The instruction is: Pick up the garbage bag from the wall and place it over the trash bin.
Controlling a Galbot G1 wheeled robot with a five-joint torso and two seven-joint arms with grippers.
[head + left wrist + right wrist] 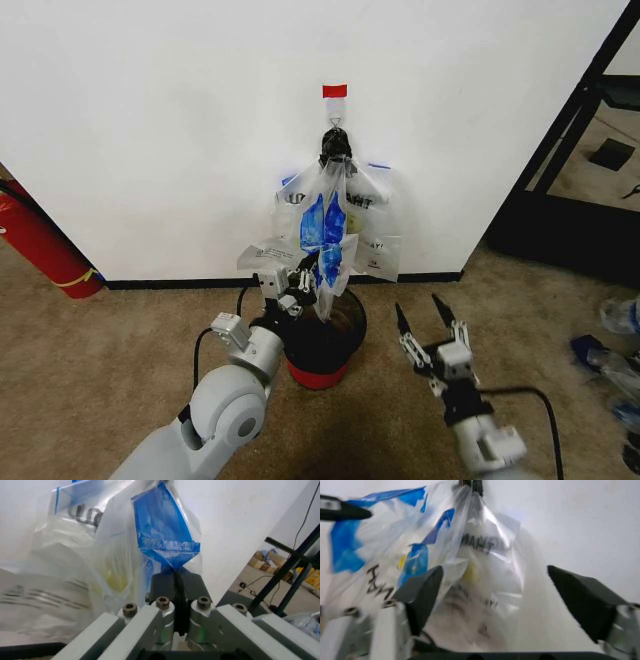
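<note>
The garbage bag [326, 222] is folded forward and separate from the bag hanging flat behind, so only the garbage bag will come off when the robot pulls.
Against the white wall [150, 120], a bunch of clear bags [375, 215] hangs from a black knot [335, 146] under a red tape strip [335, 90]. My left gripper [308, 270] is shut on the blue handle of one garbage bag [327, 232], low in the bunch. The left wrist view shows that blue handle [162, 532] pinched between the shut fingers [165, 583]. Directly below stands the black trash bin [345, 335] with its red base. My right gripper [418, 308] hovers open to the right of the bin, facing the bags [485, 551].
A red fire extinguisher [40, 245] leans at the left by the black baseboard [180, 284]. A black metal rack [590, 130] stands at the right. Plastic bottles [618, 350] lie on the carpet at the far right.
</note>
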